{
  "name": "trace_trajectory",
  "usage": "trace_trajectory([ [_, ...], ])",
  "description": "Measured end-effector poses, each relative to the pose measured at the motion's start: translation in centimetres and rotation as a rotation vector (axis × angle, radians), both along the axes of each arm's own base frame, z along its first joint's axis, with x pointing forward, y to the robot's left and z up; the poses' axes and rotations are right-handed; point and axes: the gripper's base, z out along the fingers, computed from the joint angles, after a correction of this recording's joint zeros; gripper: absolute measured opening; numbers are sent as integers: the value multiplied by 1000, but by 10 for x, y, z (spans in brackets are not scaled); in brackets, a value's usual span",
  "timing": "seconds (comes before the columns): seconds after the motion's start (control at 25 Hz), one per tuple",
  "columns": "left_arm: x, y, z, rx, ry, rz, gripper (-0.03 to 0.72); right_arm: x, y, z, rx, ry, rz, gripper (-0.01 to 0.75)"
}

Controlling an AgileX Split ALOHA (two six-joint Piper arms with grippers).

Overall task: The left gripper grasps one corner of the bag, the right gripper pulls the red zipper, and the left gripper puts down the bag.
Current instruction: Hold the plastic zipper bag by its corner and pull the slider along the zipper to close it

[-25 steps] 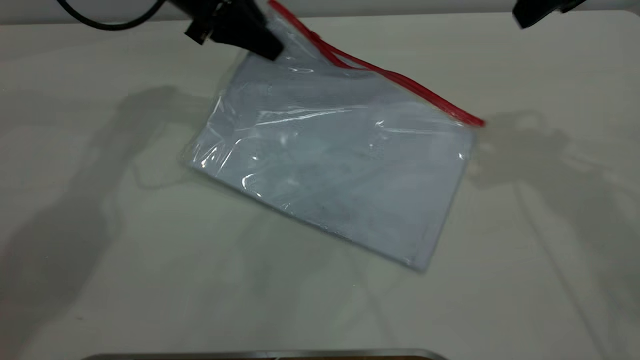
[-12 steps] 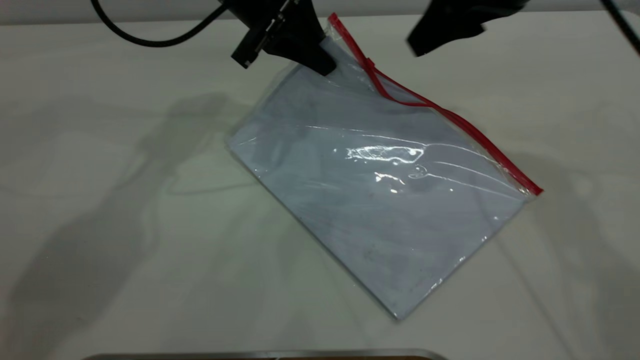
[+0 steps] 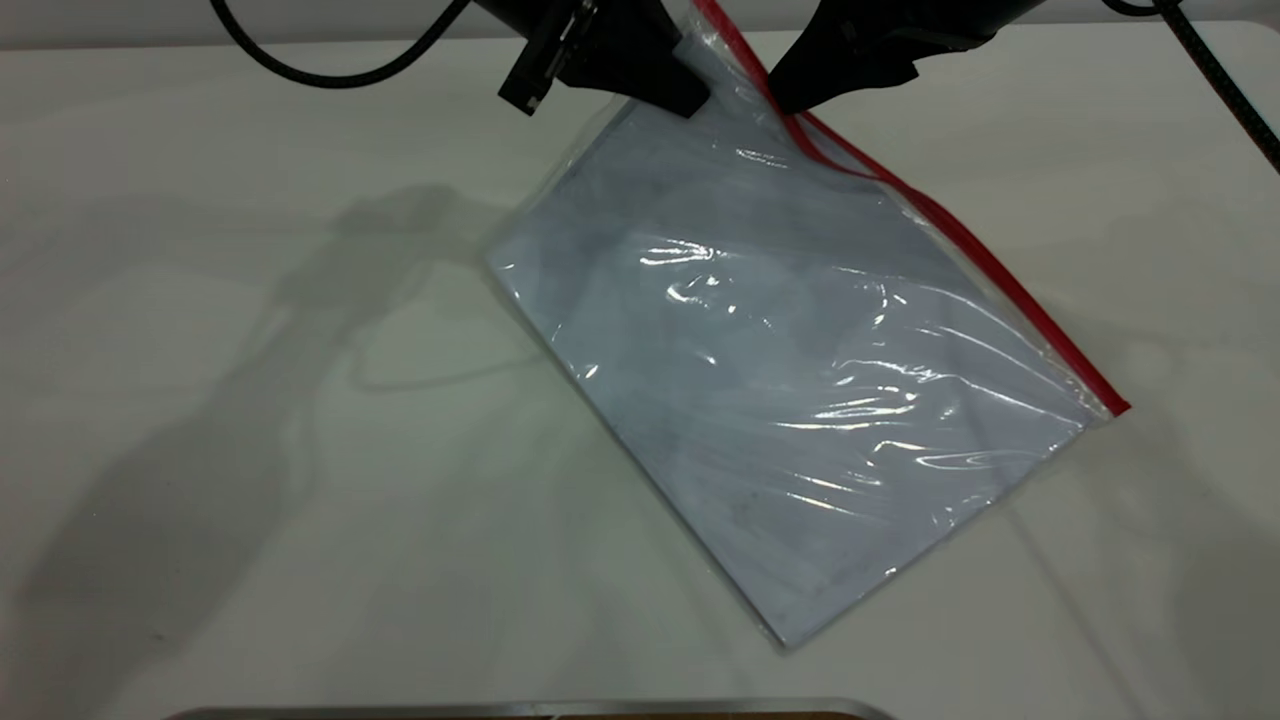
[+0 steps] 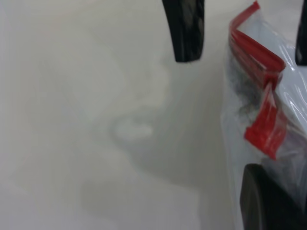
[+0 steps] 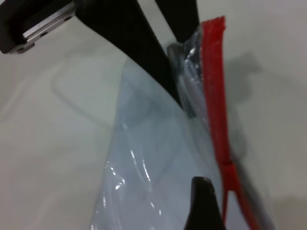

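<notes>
The red zipper (image 5: pixel 230 174) will close the bag when the robot pulls, because the red strip gapes (image 3: pixel 840 154) below the slider and is joined above it.
The bag (image 3: pixel 780 360), a clear pouch with white paper inside, hangs tilted from its top corner (image 3: pixel 722 75), and its lowest corner rests on the table. My left gripper (image 3: pixel 690 100) is shut on that corner beside the red zipper (image 3: pixel 990 270). In the right wrist view the left gripper (image 5: pixel 180 98) pinches the plastic next to the zipper (image 5: pixel 216 96). My right gripper (image 3: pixel 790 100) is open at the strip's upper end. The left wrist view shows its two fingers (image 4: pixel 184 28) on either side of the zipper (image 4: pixel 254 52). A red tab (image 4: pixel 266 127) sticks out there.
The white table (image 3: pixel 250 450) stretches wide on the left and in front. A metal edge (image 3: pixel 520 710) runs along the near border. Black cables (image 3: pixel 330 70) loop at the back left, and another (image 3: pixel 1220 70) at the back right.
The left gripper has carried the held corner to the right and the bag has swung steeper. The right gripper has come in from the far right down to the zipper's upper end.
</notes>
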Motion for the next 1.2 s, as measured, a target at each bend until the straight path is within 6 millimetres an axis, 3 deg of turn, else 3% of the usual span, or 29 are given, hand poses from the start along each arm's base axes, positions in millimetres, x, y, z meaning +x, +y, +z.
trace_trajectory([
  [0.24, 1, -1, 1, -17, 10, 17, 53, -1, 1, -2, 12, 12, 8, 519],
  [0.72, 1, -1, 1, -5, 69, 59, 53, 0, 3, 0, 47, 19, -18, 206],
  [1.2, 1, -1, 1, 11, 151, 113, 53, 1, 3, 1, 69, 22, -40, 182],
])
